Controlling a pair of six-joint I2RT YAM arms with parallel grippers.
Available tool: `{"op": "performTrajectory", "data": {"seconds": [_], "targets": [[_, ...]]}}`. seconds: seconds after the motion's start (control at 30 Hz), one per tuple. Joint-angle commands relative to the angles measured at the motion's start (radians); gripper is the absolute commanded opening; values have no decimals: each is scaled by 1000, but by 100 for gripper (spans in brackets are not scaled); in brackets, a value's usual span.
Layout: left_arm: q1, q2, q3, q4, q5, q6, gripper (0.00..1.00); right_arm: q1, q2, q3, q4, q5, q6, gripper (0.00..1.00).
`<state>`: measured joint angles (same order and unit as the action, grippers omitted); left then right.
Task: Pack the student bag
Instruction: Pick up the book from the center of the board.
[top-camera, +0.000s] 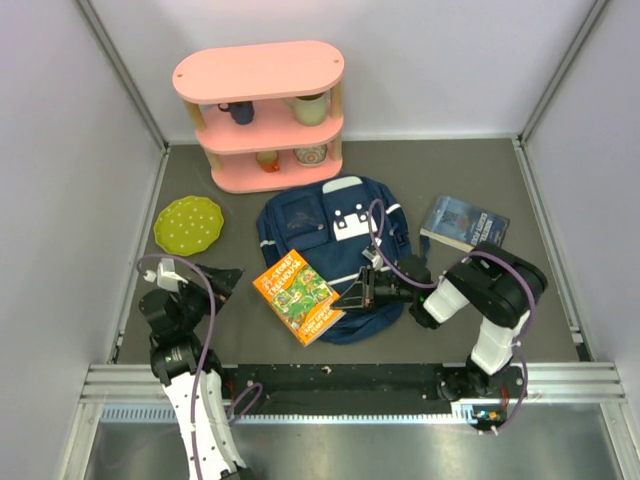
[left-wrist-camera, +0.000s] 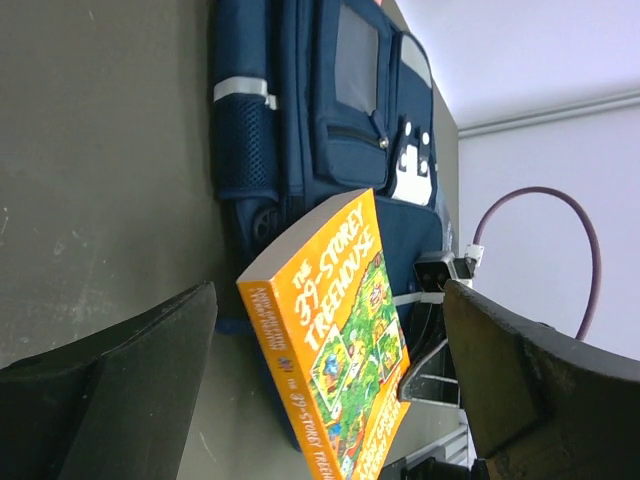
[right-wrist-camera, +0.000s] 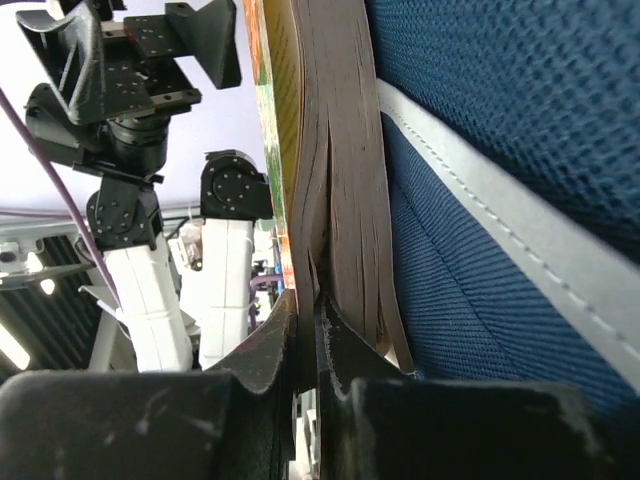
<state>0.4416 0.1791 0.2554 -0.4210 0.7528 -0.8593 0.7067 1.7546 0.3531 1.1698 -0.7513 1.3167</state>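
Observation:
I expect the orange book (top-camera: 299, 297) to bend and gape while only my right gripper pinches it, because the pages (left-wrist-camera: 304, 238) already curve and part just beyond the fingers.
The navy student bag (top-camera: 335, 240) lies flat in the middle of the table, and shows in the left wrist view (left-wrist-camera: 320, 120) and the right wrist view (right-wrist-camera: 500, 200). An orange book (top-camera: 297, 296) rests tilted on the bag's near left part, its left edge toward the table. My right gripper (top-camera: 360, 292) is shut on the book's right edge; the right wrist view shows the fingers (right-wrist-camera: 270, 345) pinching the cover and some pages (right-wrist-camera: 335, 180). My left gripper (top-camera: 228, 280) is open and empty, left of the book (left-wrist-camera: 340, 340) and pointing at it.
A pink shelf (top-camera: 265, 110) with cups stands at the back. A green plate (top-camera: 188, 222) lies at the left. A dark blue book (top-camera: 463, 222) lies right of the bag. A metal rail (top-camera: 340, 385) runs along the near edge.

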Motion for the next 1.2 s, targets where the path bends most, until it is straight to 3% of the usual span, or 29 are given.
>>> {"op": "performTrajectory", "data": {"seconds": [0.0, 0.3, 0.37, 0.5, 0.6, 0.7, 0.9, 1.0, 1.17], "targets": [[-12, -4, -33, 60, 36, 43, 98, 4, 66, -28, 438, 33, 64, 0], [-90, 129, -27, 43, -50, 132, 98, -7, -23, -63, 284, 156, -5, 0], [-191, 144, -36, 120, -90, 108, 98, -9, -26, -74, 292, 185, 0, 0], [-493, 165, -56, 235, -257, 33, 98, -9, -32, -66, 275, 187, 1, 0], [-572, 177, -93, 315, -325, -10, 98, -7, -32, -63, 281, 190, 6, 0], [-586, 212, -166, 504, -277, -79, 97, -7, -33, -66, 292, 190, 12, 0], [-632, 309, -206, 585, -332, -81, 95, -9, -44, -72, 300, 188, 18, 0], [-659, 344, -248, 729, -346, -133, 95, -7, -40, -68, 304, 181, 22, 0], [-685, 425, -197, 820, -359, -132, 93, -9, -26, -68, 320, 162, 30, 0]]}}
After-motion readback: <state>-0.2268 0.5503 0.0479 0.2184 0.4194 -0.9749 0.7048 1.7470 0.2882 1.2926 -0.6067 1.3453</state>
